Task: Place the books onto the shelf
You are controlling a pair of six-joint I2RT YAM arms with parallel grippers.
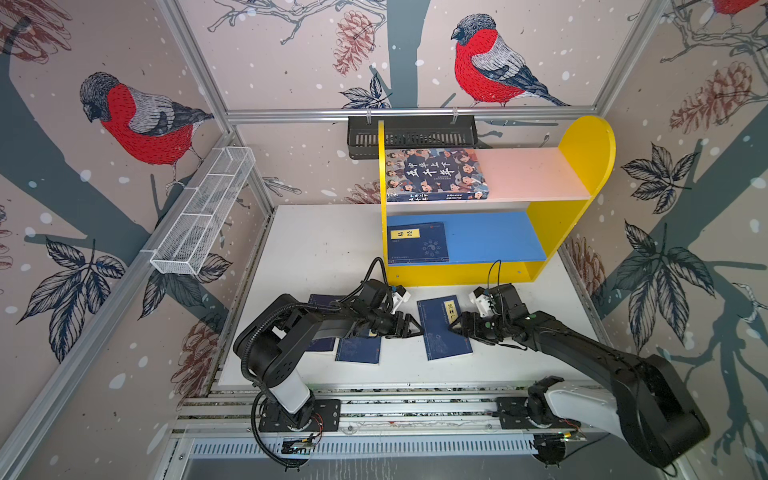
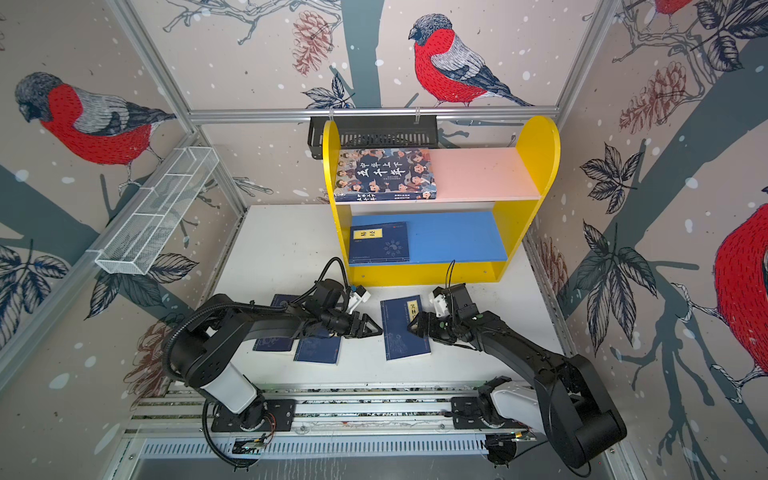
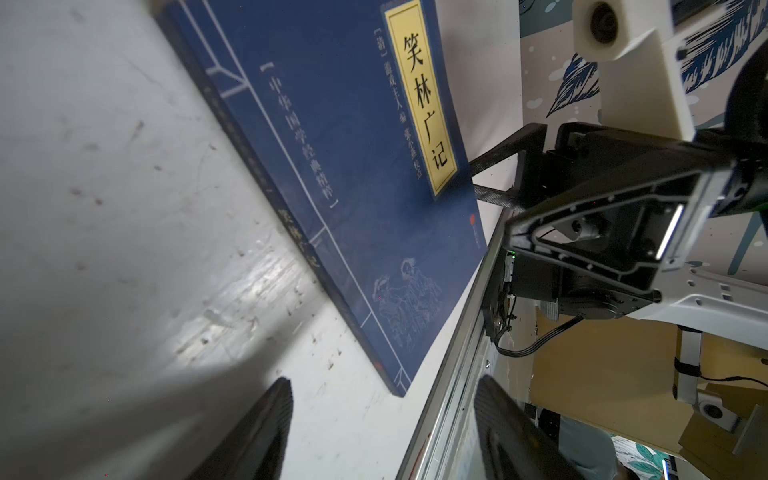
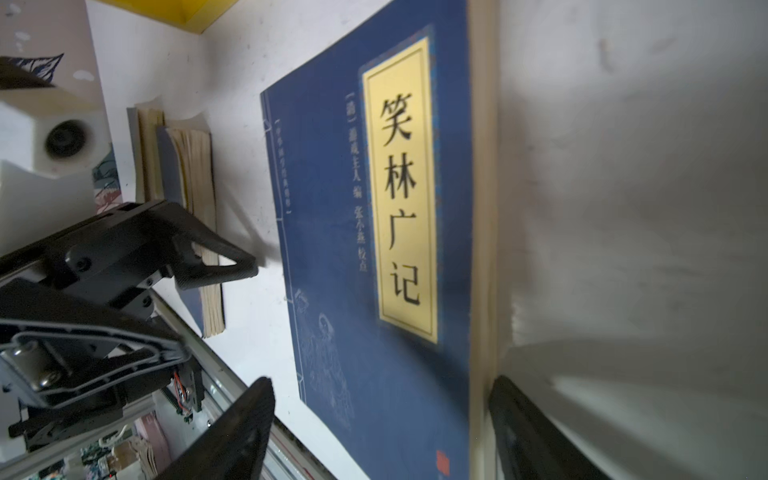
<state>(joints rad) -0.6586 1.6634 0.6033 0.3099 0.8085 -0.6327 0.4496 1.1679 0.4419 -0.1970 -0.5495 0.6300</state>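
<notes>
My right gripper should raise the page edge (image 4: pixel 485 240) of the navy book until my left gripper grips the book's spine. The book lies flat, with its spine outside my left gripper's fingers.
A navy book with a yellow label (image 1: pixel 442 332) (image 2: pixel 405 332) (image 3: pixel 353 187) (image 4: pixel 374 291) lies flat on the white table between my two grippers. My left gripper (image 1: pixel 419 330) (image 2: pixel 379 330) (image 3: pixel 384 419) is open at the book's spine side, with only bare table between its fingers. My right gripper (image 1: pixel 454 328) (image 2: pixel 411 328) (image 4: pixel 380 419) is open, and its fingers straddle the book's page edge. Two more navy books (image 1: pixel 359 349) (image 2: pixel 272 345) lie partly under my left arm. On the yellow shelf (image 1: pixel 582 158) (image 2: pixel 536 145) the cartoon-faced book (image 1: pixel 434 174) lies on the pink board. A navy book (image 1: pixel 417 243) lies on the blue board.
A black slotted rack (image 1: pixel 411 133) hangs on the back wall behind the shelf. A white wire basket (image 1: pixel 203 216) is fixed to the left wall. Aluminium rails (image 1: pixel 395 399) run along the table's front edge, close to the book's near end.
</notes>
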